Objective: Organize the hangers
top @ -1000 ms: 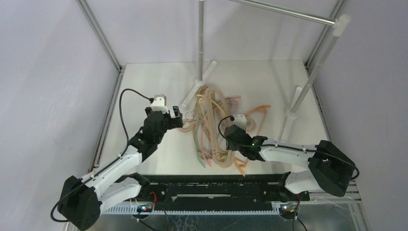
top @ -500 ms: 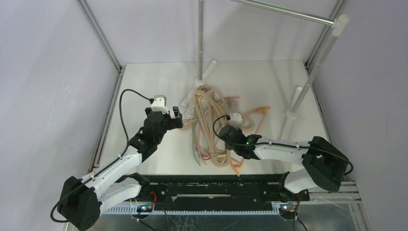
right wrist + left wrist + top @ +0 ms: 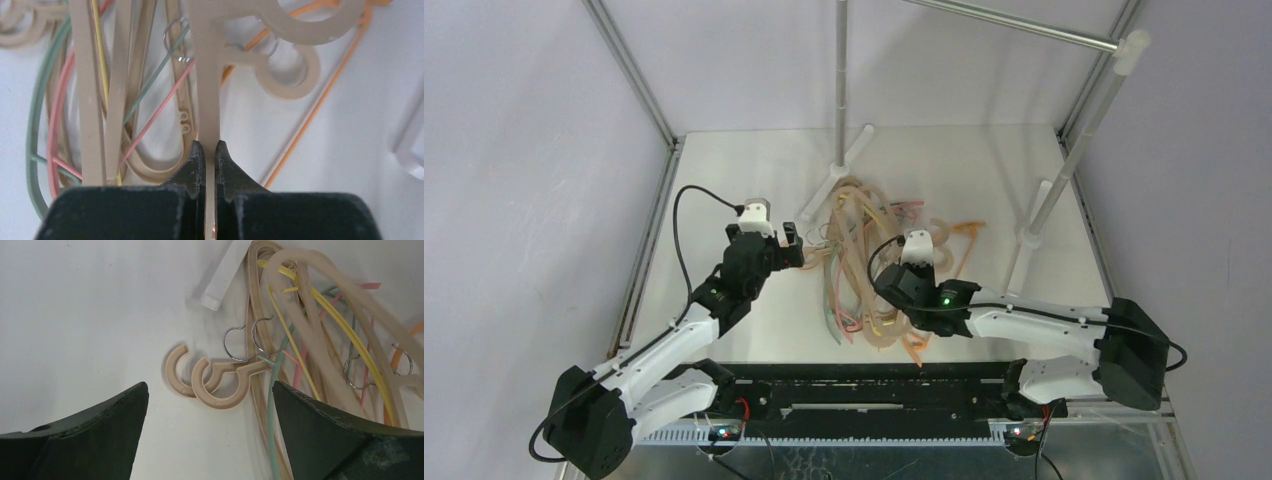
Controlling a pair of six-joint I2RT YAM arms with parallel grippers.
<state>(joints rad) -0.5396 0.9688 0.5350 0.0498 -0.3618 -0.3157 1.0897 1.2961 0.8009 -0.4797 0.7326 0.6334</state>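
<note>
The held beige hanger's hook (image 3: 320,31) points the same way as the beige hook (image 3: 287,91) below it, so my right gripper goes on lowering the hanger and lets go of it there.
The hangers (image 3: 864,265) lie in a tangled pile mid-table: thick beige ones plus thin orange, yellow, pink and pale-green ones. My right gripper (image 3: 898,283) stands over the pile's right side. In the right wrist view it (image 3: 209,150) is shut on the long flat side bar of a beige hanger (image 3: 207,95), whose big hook (image 3: 310,27) lies ahead. My left gripper (image 3: 792,245) is open and empty at the pile's left edge. In the left wrist view it (image 3: 209,385) hovers above two beige hooks (image 3: 220,402) on the table, touching nothing.
The silver rail (image 3: 1024,30) crosses the top right on uprights with white feet (image 3: 832,188) (image 3: 1032,225) at the back of the table. One white foot (image 3: 220,280) lies just beyond the beige hooks. An orange hanger (image 3: 320,100) lies right of my right gripper.
My right gripper has risen and closed on the beige hanger, with barely any sideways shift. My left arm has barely moved.
</note>
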